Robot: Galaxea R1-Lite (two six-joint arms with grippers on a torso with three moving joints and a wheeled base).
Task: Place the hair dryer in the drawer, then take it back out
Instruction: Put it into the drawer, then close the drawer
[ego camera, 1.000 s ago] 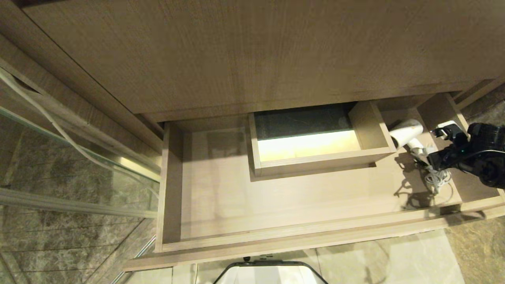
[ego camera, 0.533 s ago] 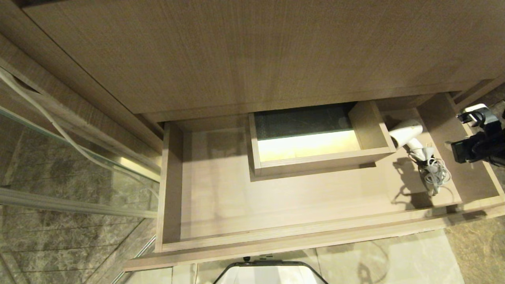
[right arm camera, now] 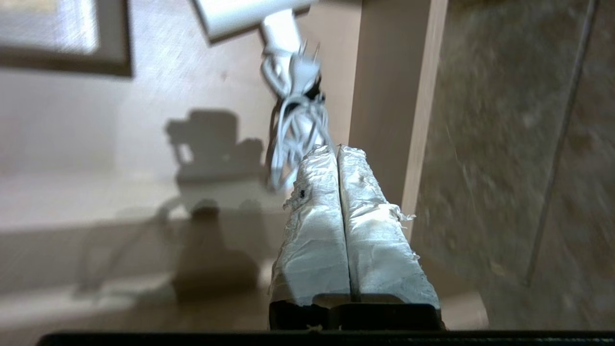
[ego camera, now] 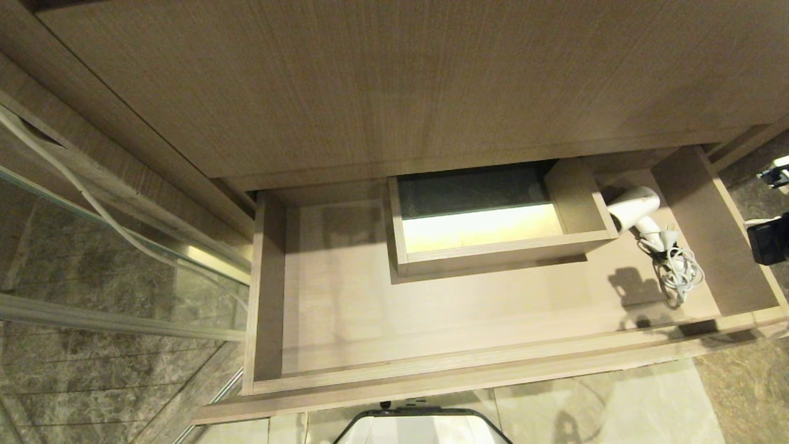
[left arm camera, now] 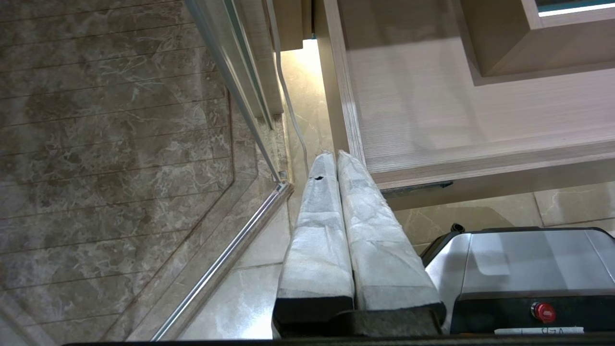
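Observation:
My right gripper needs to leave its spot above the hair dryer's cord (ego camera: 681,271), behind the drawer's front panel, and go around to that panel's outer side (ego camera: 721,337) before it pushes the drawer shut.
The white hair dryer (ego camera: 635,208) lies on the floor of the open drawer (ego camera: 345,296), at its right end, with its bundled cord (ego camera: 678,274) trailing toward the front. My right arm (ego camera: 767,242) shows only at the right edge of the head view, outside the drawer's right wall. In the right wrist view the right gripper (right arm camera: 336,149) is shut and empty, above and short of the cord (right arm camera: 298,125); the hair dryer (right arm camera: 250,14) lies farther ahead. The left gripper (left arm camera: 335,154) hangs shut and empty by the drawer's front left corner (left arm camera: 355,158).
A boxed cutout (ego camera: 493,216) stands at the drawer's rear centre. A tall wood-grain panel (ego camera: 400,80) overhangs the drawer's back. A glass door with a metal rail (ego camera: 123,246) stands to the left. My base (ego camera: 422,428) is in front of the drawer.
My right gripper was open beside the hair dryer's handle and cord; it has drawn back to the right, out of the drawer, and shut empty. The hair dryer stays put.

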